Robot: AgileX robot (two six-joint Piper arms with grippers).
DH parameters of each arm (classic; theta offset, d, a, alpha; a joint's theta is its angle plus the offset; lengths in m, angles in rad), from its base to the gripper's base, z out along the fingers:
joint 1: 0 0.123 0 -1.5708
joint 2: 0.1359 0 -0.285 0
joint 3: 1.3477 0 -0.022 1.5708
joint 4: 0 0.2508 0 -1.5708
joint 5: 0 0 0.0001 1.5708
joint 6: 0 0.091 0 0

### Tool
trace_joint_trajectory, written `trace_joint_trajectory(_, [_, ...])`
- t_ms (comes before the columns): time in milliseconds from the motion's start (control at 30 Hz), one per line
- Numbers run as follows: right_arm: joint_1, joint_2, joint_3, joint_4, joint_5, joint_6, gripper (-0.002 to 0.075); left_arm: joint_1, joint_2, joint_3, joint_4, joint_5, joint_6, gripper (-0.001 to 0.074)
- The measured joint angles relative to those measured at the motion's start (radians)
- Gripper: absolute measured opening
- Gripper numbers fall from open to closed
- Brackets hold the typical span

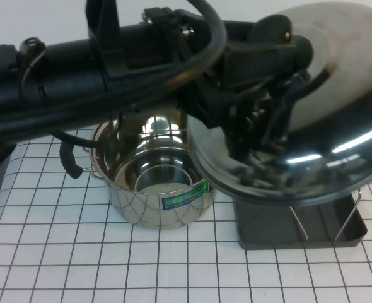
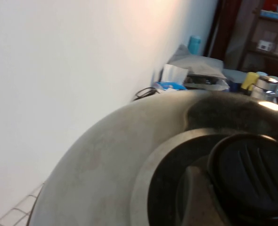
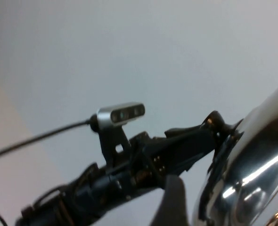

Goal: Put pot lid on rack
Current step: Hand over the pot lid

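Observation:
The pot lid slants above the rack with my left gripper on its knob point(image 2: 251, 174). Next, my right gripper takes its rim and turns the lid upright.
The pot lid point(image 1: 343, 69) is a wide shiny steel dome, held tilted in the air at the right, above the rack. My left arm reaches across from the left, and my left gripper point(image 1: 268, 126) is shut on the lid's middle, hiding the knob in the high view. In the left wrist view the black knob point(image 2: 252, 174) sits against one finger point(image 2: 195, 197). The rack's dark grey tray point(image 1: 268, 230) and silver wire loops point(image 1: 299, 224) show just below the lid's lower edge. My right gripper point(image 3: 174, 205) is outside the high view. Its wrist view shows the lid's rim point(image 3: 252, 165).
The deep steel pot point(image 1: 151, 183) with black handles point(image 1: 69, 161) stands open on the white grid cloth point(image 1: 110, 265), just left of the rack. A white wall lies behind. The left arm point(image 1: 79, 69) spans the upper part of the high view.

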Motion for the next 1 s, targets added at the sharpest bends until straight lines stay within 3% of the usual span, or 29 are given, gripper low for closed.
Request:
trace_joint_trajectory(67, [0.000,0.000,0.000,0.001,-0.025,0.115,0.0582,-0.021,0.000,0.000,0.000,0.000,0.000,0.0335])
trace_joint_trajectory(167, [0.000,0.008,0.000,0.004,-0.034,0.195,0.0628,-0.050,0.000,0.000,0.001,0.002,0.000,0.0335])
trace_joint_trajectory(667, [0.000,0.130,0.000,0.005,0.000,0.249,0.0633,-0.172,0.000,0.000,0.003,0.002,-0.005,0.0335])
trace_joint_trajectory(833, [0.000,0.142,0.000,0.005,0.001,0.203,0.0524,-0.187,0.000,0.000,0.005,0.004,0.059,0.0335])
trace_joint_trajectory(1000, [0.000,0.142,0.000,0.020,-0.006,0.169,0.0275,-0.187,0.002,0.000,0.016,-0.006,0.129,0.0335])
